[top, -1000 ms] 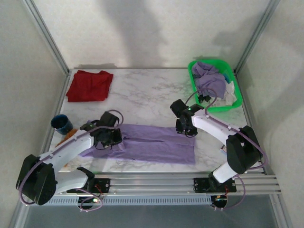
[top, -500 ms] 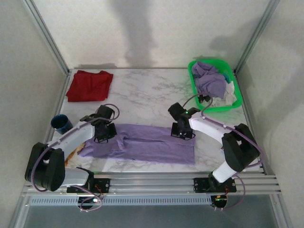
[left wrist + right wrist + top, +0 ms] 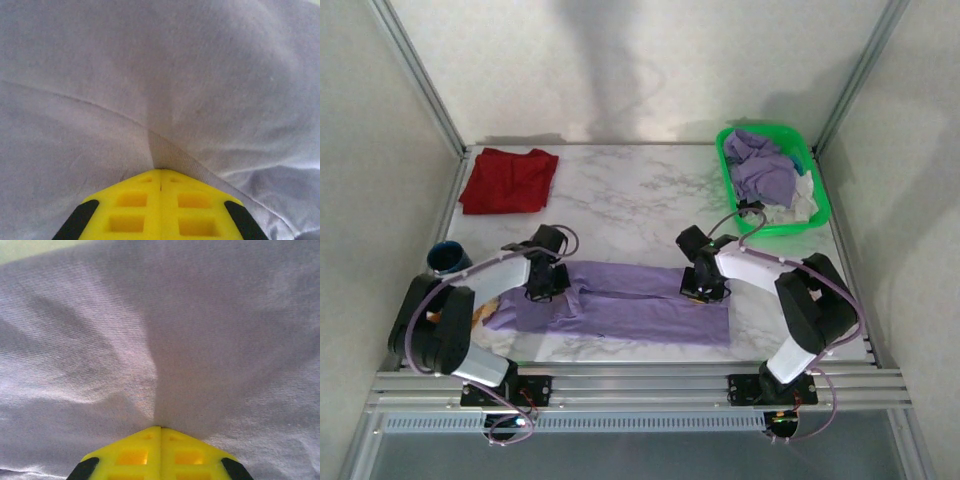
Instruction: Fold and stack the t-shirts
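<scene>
Next, I swing the t-shirt's end to the table's far side [image 3: 647, 172] with my left gripper before folding from the t-shirt's near end, because the lavender t-shirt lies crosswise [image 3: 635, 318] along the table's near edge.
A lavender t-shirt [image 3: 630, 305] lies spread as a long band across the near part of the marble table [image 3: 620, 200]. My left gripper [image 3: 545, 283] presses on its left end, jaws shut with the yellow fingertips [image 3: 130, 200] against the lavender cloth [image 3: 165, 150]. My right gripper [image 3: 701, 285] sits on the shirt's upper right edge, shut on a pucker of the fabric [image 3: 155, 400]. A folded red t-shirt [image 3: 508, 180] rests at the far left corner.
A green basket [image 3: 820, 205] at the far right holds more crumpled shirts, lavender and white. A dark blue cup [image 3: 448, 260] stands at the left edge, with something orange [image 3: 480, 312] beside the left arm. Metal frame posts border the table.
The left gripper has moved away from the near edge toward the shirt's upper left. The right gripper shifted slightly left and nearer along the shirt's top edge.
</scene>
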Robot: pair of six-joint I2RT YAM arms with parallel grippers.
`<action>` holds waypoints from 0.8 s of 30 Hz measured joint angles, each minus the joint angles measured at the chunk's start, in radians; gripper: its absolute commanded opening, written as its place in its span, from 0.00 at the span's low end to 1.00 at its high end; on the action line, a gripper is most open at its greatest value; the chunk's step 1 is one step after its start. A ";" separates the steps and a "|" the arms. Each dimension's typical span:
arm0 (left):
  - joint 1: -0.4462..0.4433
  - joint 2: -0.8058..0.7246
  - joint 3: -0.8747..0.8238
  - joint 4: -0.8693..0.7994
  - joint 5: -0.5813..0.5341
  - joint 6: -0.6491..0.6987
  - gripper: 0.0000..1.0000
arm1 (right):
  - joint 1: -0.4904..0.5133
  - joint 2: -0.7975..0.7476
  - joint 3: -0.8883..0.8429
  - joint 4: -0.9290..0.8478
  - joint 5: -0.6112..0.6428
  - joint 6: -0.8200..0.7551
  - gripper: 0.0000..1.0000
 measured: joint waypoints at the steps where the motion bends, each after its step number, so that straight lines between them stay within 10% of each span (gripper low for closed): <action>1: -0.001 0.019 0.018 0.002 0.002 0.003 0.00 | -0.008 -0.009 -0.010 0.005 -0.002 0.002 0.00; 16: -0.078 0.586 0.736 -0.021 0.089 0.142 0.00 | -0.103 -0.149 -0.136 -0.051 0.031 0.001 0.00; 24: -0.099 0.606 0.948 -0.028 0.088 0.159 0.00 | -0.069 -0.173 -0.159 -0.050 -0.046 0.003 0.00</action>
